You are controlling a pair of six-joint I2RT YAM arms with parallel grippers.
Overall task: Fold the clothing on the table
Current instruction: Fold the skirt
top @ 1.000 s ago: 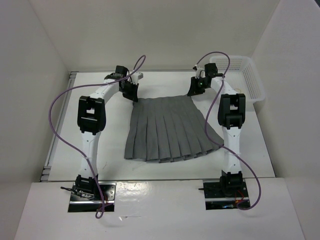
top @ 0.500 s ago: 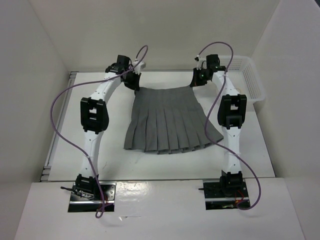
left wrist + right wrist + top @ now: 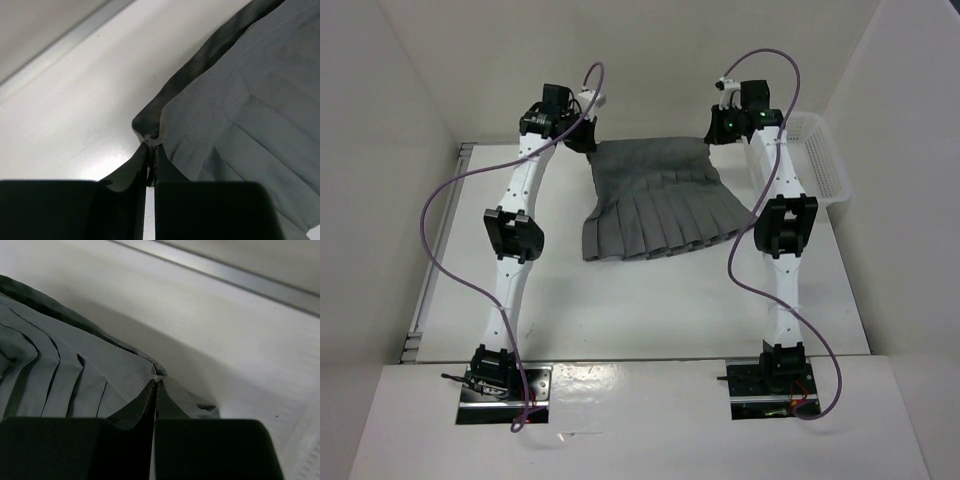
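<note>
The skirt's pleats (image 3: 660, 218) are bunched up and the skirt's waistband is by the table's far edge. The robot's left gripper should pull the skirt back toward the table's near side (image 3: 620, 310) to make it flat.
The clothing (image 3: 655, 195) is a grey pleated skirt. Its waistband is lifted off the white table (image 3: 650, 310) at the far side, and its hem still lies on the tabletop. My left gripper (image 3: 582, 142) is shut on the waistband's left corner, seen pinched between the dark jaws in the left wrist view, clothing (image 3: 240, 115), gripper (image 3: 151, 150). My right gripper (image 3: 712, 132) is shut on the waistband's right corner, with the fabric, clothing (image 3: 65, 370), bunched at the jaw tips of the gripper (image 3: 156, 382).
A white mesh basket (image 3: 815, 160) stands at the far right of the table, close behind the right arm. A metal rail (image 3: 435, 250) runs along the table's left edge. White walls close in the back and sides. Purple cables loop over both arms.
Both grippers have risen and moved toward the far wall, carrying the waistband up with them. The skirt has been dragged away from the near edge. The right gripper was already closed on its corner.
</note>
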